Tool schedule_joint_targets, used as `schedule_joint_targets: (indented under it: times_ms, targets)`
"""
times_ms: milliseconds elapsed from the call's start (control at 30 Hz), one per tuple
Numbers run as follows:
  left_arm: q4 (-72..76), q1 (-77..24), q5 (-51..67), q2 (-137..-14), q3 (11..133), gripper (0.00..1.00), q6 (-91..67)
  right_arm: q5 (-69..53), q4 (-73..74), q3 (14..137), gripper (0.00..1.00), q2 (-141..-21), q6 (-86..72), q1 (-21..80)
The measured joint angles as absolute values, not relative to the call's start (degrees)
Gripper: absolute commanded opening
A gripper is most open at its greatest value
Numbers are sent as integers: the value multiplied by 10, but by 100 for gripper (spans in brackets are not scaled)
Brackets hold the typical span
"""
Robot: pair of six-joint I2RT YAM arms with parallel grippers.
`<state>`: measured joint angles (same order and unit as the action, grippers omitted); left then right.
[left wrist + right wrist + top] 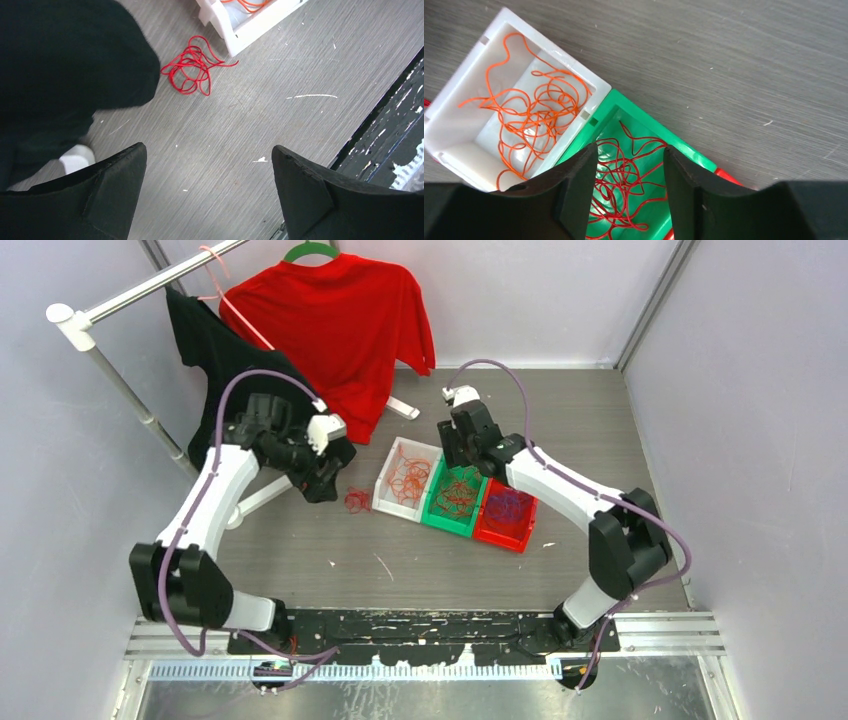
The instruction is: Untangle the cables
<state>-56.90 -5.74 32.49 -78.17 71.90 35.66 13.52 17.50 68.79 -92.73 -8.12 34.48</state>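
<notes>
The robot's left gripper should pick up the loose red clump (357,500) and pass it to the right gripper, because the clump lies across the white bin from the green bin (456,497).
The cables are sorted by colour. A small red clump (357,500) (192,65) lies loose on the grey table, just left of the white bin (387,492) (556,50). Orange cables (408,478) (534,110) fill that bin. More red cables (458,492) (629,175) lie in the green bin (437,515) (644,116), and blue-purple ones (508,504) in the red bin (500,537). My left gripper (325,480) (207,150) hangs wide open and empty, a little short of the loose red clump. My right gripper (452,450) (630,150) hovers open over the green bin with nothing pinched.
A red shirt (340,320) on a green hanger and a black shirt (215,350) (65,60) hang from a white rail (130,295) at the back left. The black shirt hangs right beside the left gripper. A black base plate (420,625) runs along the near edge.
</notes>
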Motion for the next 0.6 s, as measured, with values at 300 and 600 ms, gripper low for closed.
schedule_joint_targets:
  times_ms: [300,600]
  targets:
    - [-519,-107,298,-911,707,71,397,138,150,682,61,-801,-101,344]
    - [-468,-110,281,-1040,732,61,418,78,94,645,55,-725,-156,344]
